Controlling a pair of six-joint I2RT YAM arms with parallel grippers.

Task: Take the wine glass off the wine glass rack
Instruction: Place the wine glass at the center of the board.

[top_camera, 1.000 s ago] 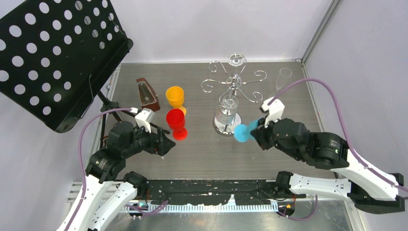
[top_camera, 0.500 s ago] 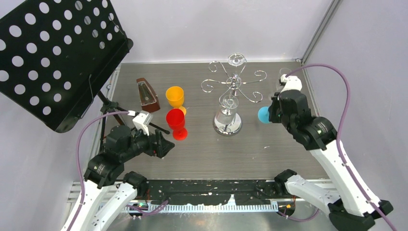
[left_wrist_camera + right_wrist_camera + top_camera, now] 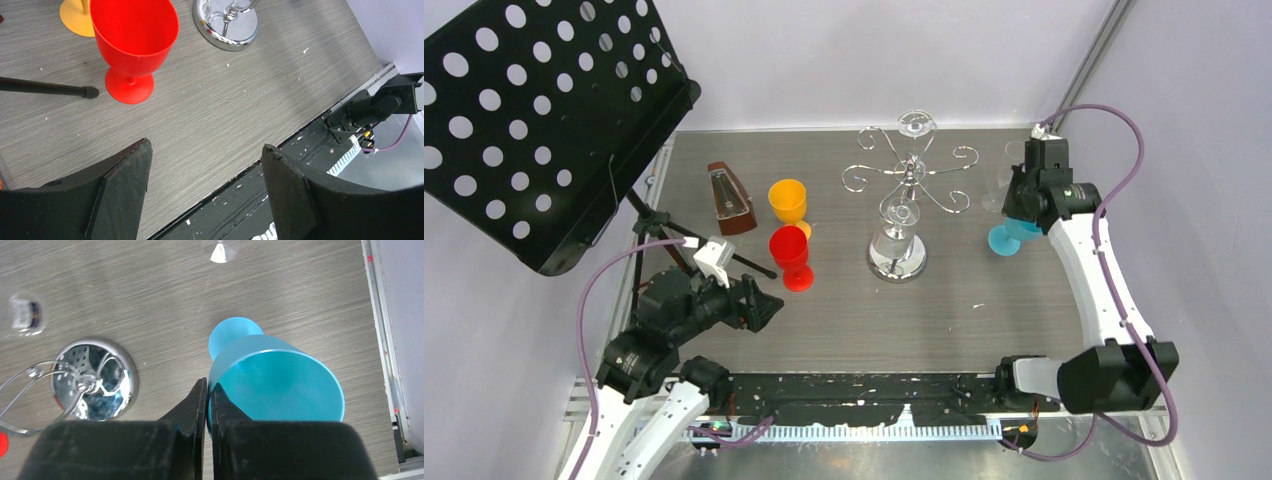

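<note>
The blue wine glass's foot [image 3: 1003, 241] faces down over open tabletop [image 3: 1013, 262] clear of the rack, so my right gripper should now lower until the foot sits flat, then open.
The chrome wine glass rack [image 3: 908, 170] stands mid-table on its mirrored base [image 3: 95, 377]. Clear glasses [image 3: 900, 212] hang from its arms. To its right a blue wine glass [image 3: 1007, 235] is tilted and apart from the rack, its bowl opening [image 3: 280, 382] facing my right wrist camera and its foot [image 3: 234, 335] below. My right gripper [image 3: 207, 385] is shut on the bowl's rim, one finger inside and one outside. Whether the foot touches the table I cannot tell. My left gripper [image 3: 205, 146] is open and holds nothing, high over the table's front edge.
A red goblet [image 3: 790, 255] and an orange one [image 3: 788, 202] stand left of the rack, a metronome [image 3: 729, 197] to their left. The black music stand [image 3: 544, 120] overhangs the left side, its leg [image 3: 45, 87] lying on the table. A clear glass [image 3: 220, 252] stands near the right wall.
My right arm has carried the blue glass from beside the rack's base to the right rear of the table, turning it upright. The left arm has hardly moved.
</note>
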